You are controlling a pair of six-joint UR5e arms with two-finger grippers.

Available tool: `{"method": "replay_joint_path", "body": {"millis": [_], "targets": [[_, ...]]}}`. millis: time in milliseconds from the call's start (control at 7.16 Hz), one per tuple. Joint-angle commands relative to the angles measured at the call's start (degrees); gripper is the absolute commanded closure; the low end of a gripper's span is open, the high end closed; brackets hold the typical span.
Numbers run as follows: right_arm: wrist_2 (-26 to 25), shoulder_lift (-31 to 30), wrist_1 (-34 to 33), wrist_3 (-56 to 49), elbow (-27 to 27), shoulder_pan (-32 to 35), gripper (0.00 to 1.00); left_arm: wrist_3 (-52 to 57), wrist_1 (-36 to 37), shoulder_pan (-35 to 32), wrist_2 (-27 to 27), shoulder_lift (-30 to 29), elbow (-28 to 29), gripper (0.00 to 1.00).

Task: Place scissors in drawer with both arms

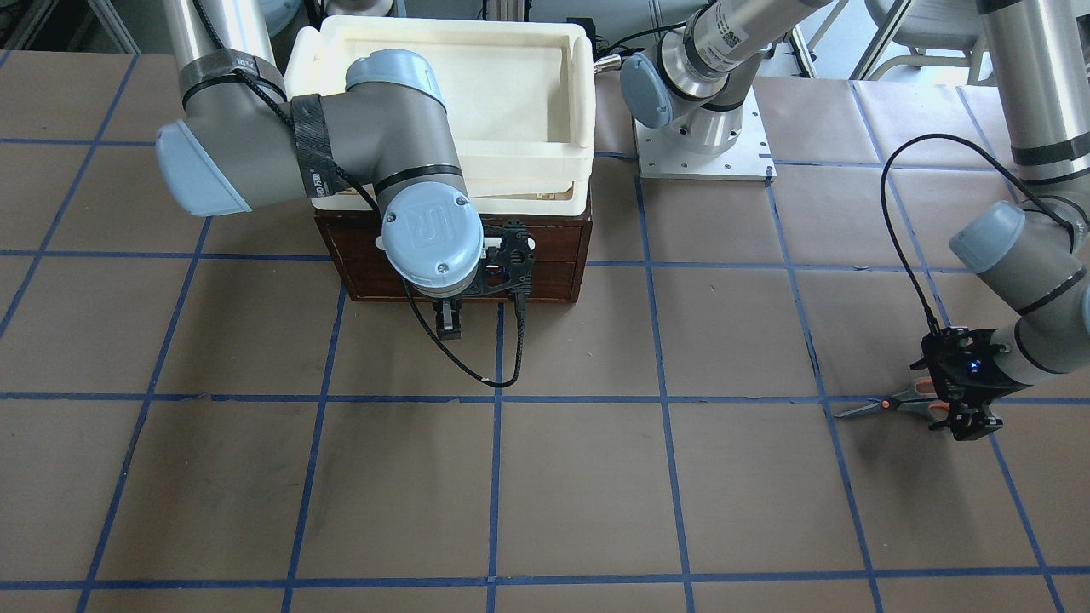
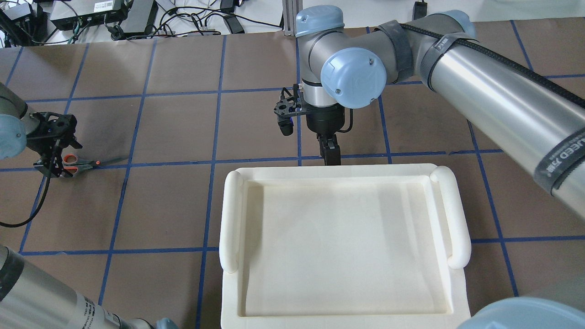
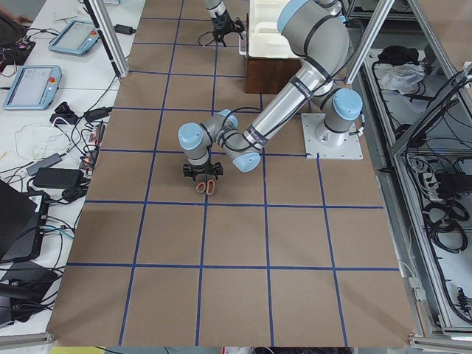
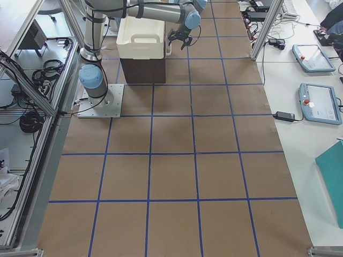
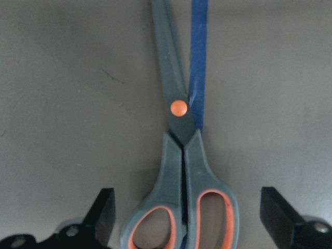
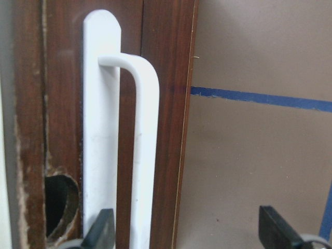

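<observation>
The scissors' blades lie shut and both grey handles point(image 5: 183, 174) almost touch. The scissors point(image 1: 892, 403) will stay closed, blades pointing to my right, when I pick them up.
The scissors point(image 1: 894, 403) lie flat on the brown table along a blue tape line, grey handles lined orange. My left gripper point(image 1: 966, 419) is open and low over them; in the left wrist view its fingertips point(image 5: 104, 215) straddle the handle loops of the scissors point(image 5: 179, 145) without touching. The dark brown drawer point(image 1: 545, 255) is closed. My right gripper point(image 1: 449, 323) is open just in front of it. In the right wrist view the white bar handle point(image 6: 142, 155) stands by the left finger point(image 6: 101, 231), not gripped.
A cream-white plastic tray point(image 1: 443, 162) sits on top of the drawer cabinet and overhangs it point(image 2: 228, 214). The left arm's base plate point(image 1: 702, 145) is beside the cabinet. A black cable point(image 1: 477, 375) droops from the right wrist above the table.
</observation>
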Motion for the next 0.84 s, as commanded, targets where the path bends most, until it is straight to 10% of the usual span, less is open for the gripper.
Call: {"method": "replay_joint_path", "body": {"millis": [0,699], "targets": [[0.2,0.0,-2.7,2.0,2.0,0.1,0.03,0.1,0.5,-0.9,-0.7,-0.1,-0.4,0.02],[-2.3,0.0,-15.7,3.6,3.8,0.1,0.0,2.4,0.5,-0.7,-2.1,-0.6,-0.4,0.07]]}}
